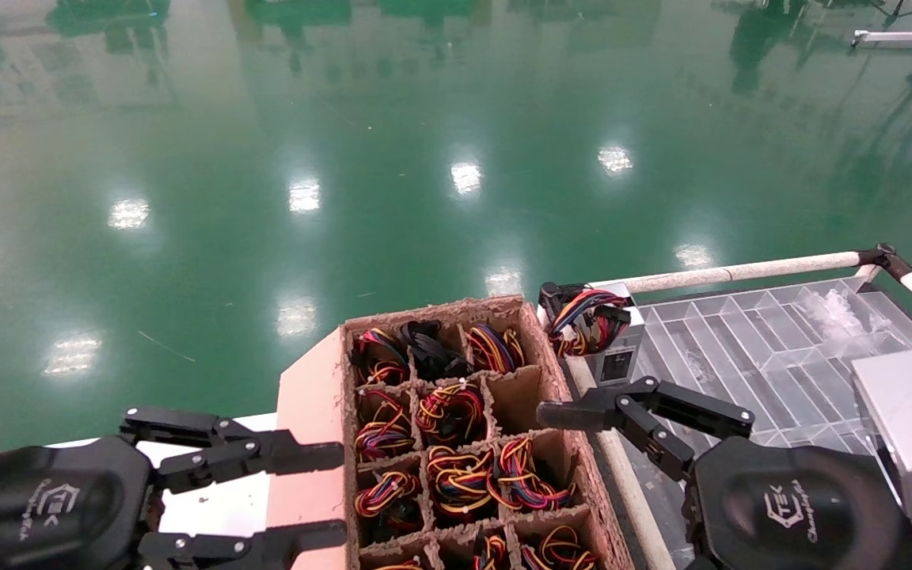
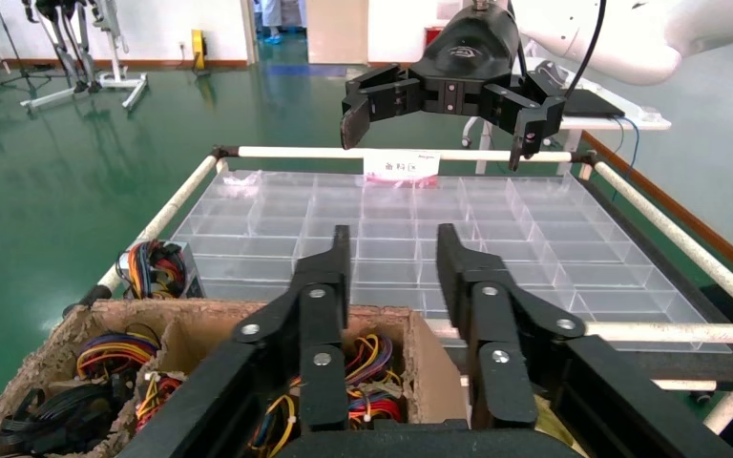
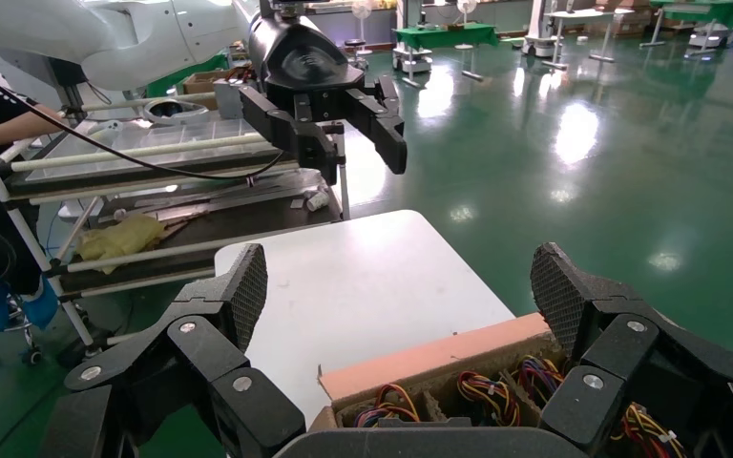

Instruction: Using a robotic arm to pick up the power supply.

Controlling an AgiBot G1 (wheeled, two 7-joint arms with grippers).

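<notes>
The robot will find a hidden power supply dangling below when it lifts the far cell's wires (image 1: 495, 348) beside the tray, because matching wires top the grey power supply (image 1: 592, 321).
A small grey power supply (image 1: 613, 348) with a red, orange and yellow wire bundle rests at the near corner of the clear tray, just beyond the cardboard box; it also shows in the left wrist view (image 2: 157, 272). My right gripper (image 3: 403, 286) hovers open over the box's right side, nothing between its pads, and one finger (image 1: 583, 412) reaches toward the box below the power supply. My left gripper (image 1: 341, 495) is open at the box's left edge, holding nothing (image 2: 393, 243).
The brown cardboard divider box (image 1: 551, 356) holds several coloured wire bundles in its cells. A clear compartment tray (image 1: 741, 340) on a white-railed cart stands to the right. A white table (image 3: 363, 286) lies left of the box. Green floor lies beyond.
</notes>
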